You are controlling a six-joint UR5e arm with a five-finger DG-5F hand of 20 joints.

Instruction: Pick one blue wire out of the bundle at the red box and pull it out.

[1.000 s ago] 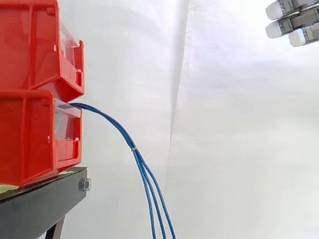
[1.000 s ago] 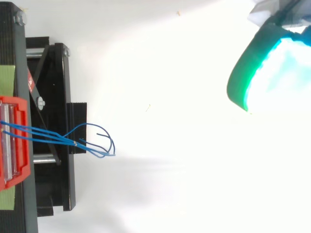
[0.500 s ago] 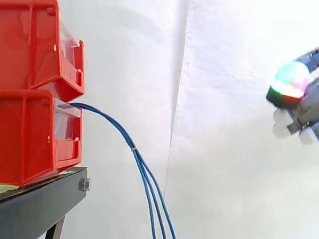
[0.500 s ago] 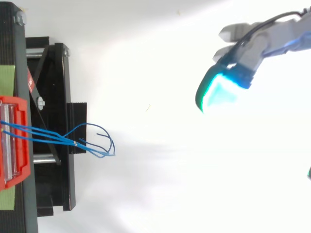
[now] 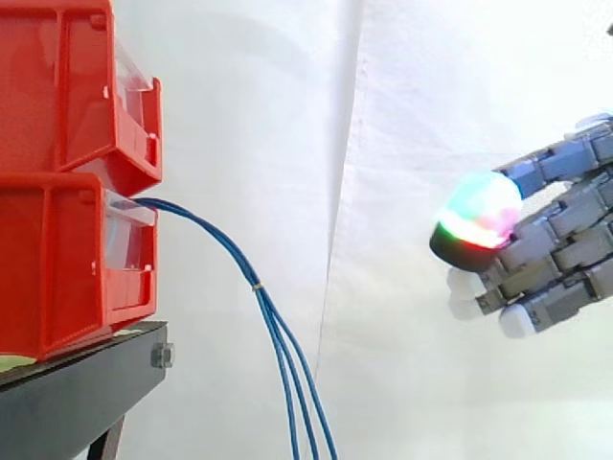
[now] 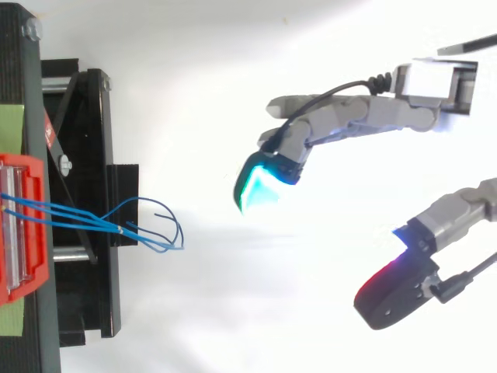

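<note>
My gripper will bring neighbouring wires (image 5: pixel 293 366) along in a low arch when it pulls, because the blue wires run close together (image 5: pixel 216 231) out of the lower red bin.
A bundle of thin blue wires (image 5: pixel 222 241) comes out of the lower red bin (image 5: pixel 57 268) and curves down. A small tie (image 5: pixel 257 286) binds it, and below that three strands hang apart. From above, the blue wires (image 6: pixel 93 219) leave the red bin (image 6: pixel 23 225) and end in loops past the stand. My hand (image 5: pixel 556 240) hovers well to the right of the wires at about the tie's height. It is open, with fingers and thumb spread and nothing between them. In the top view the hand (image 6: pixel 349 124) points its fingers left, toward the wires.
A second red bin (image 5: pixel 67 86) is stacked on the lower one. Both rest on a black stand (image 5: pixel 77 393) with a bolt at its edge. A white curtain (image 5: pixel 431 96) hangs behind, with open space between the wires and the hand.
The hand has come down from the upper right and moved left toward the wires, and more of it now shows. The wires and bins have not moved.
</note>
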